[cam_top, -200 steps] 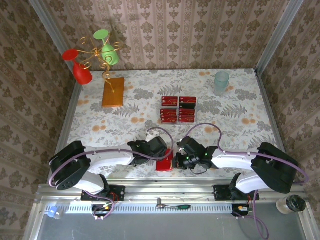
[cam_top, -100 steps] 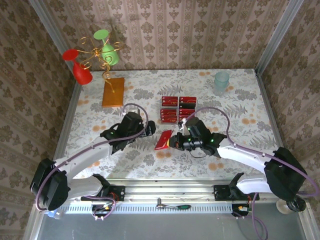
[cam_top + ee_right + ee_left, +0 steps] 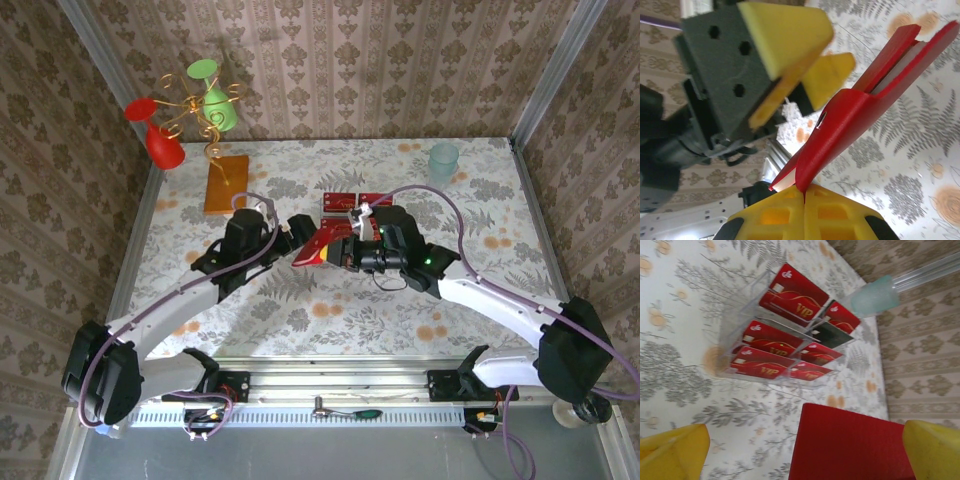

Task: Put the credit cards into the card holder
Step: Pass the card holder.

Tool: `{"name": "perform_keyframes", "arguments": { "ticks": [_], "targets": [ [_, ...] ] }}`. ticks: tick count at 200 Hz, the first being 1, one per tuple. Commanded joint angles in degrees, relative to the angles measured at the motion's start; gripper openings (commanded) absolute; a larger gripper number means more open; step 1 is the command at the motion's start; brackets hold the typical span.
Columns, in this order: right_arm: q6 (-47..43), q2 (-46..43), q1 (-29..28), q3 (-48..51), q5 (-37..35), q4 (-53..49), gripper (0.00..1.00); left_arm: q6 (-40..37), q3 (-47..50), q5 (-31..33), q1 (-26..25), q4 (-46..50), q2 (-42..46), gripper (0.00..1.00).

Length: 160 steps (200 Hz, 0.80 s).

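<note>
My left gripper should take the card holder, because the card holder's snap flap [image 3: 821, 120] is shut while my right gripper pinches its edge. My right gripper will then be free to open it.
My right gripper [image 3: 805, 192] is shut on one edge of the card holder [image 3: 855, 115], a red folding wallet with a pale inside. It hangs tilted above the table [image 3: 300, 300], slightly ajar. In the top view the card holder [image 3: 318, 243] sits between the right gripper [image 3: 345, 252] and my left gripper [image 3: 293, 230]. The left gripper [image 3: 802, 442] is open, its yellow fingers [image 3: 675, 452] standing wide on either side of the card holder [image 3: 850, 445] without touching it. Beyond lie the credit cards [image 3: 782, 345], red with gold VIP print, in a clear rack; the right arm partly covers the credit cards [image 3: 338, 204].
A pale teal cup [image 3: 443, 160] stands at the back right, just past the card rack [image 3: 872, 292]. An orange-brown slab [image 3: 227, 183] lies at the back left, below a gold wire stand with red and green cups [image 3: 190, 105]. Patterned walls close three sides.
Both arms have swung from the table's near edge out toward the card rack. The right gripper carried the card holder up and forward; the left gripper stayed open beside it.
</note>
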<state>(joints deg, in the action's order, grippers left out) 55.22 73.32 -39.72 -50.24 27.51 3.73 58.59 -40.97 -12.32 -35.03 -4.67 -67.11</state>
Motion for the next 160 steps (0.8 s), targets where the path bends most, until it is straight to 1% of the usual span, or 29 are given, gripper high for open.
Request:
{"name": "perform_keyframes", "arguments": {
  "ticks": [1,26,48,71,115,144,160],
  "targets": [
    [-0.86,0.42,0.35,-2.96,1.63,3.72,0.00,7.71,1.73,-4.34,0.82,-7.49,-0.03,1.00],
    [0.09,1.47,0.37,-3.70,1.98,5.90,0.00,13.00,3.33,-5.99,1.04,-13.97,-0.75,1.00],
    [0.59,2.78,0.36,-3.75,2.40,7.06,0.00,17.67,4.58,-7.50,1.18,-21.75,-2.01,1.00],
    [0.40,3.65,0.44,-2.64,2.39,7.91,0.00,20.26,4.67,-8.64,1.25,-27.08,-2.54,1.00],
    [0.84,3.31,2.61,1.56,2.42,9.32,0.00,19.54,4.75,-9.29,2.48,-26.80,-0.75,1.00],
    [0.63,3.69,3.29,1.85,2.98,9.24,0.00,19.31,5.53,-9.72,3.08,-27.84,-0.53,1.00],
    [0.63,3.97,3.51,1.73,3.10,9.11,0.00,19.33,6.12,-9.61,3.29,-28.42,-0.31,0.97]
  ]
}}
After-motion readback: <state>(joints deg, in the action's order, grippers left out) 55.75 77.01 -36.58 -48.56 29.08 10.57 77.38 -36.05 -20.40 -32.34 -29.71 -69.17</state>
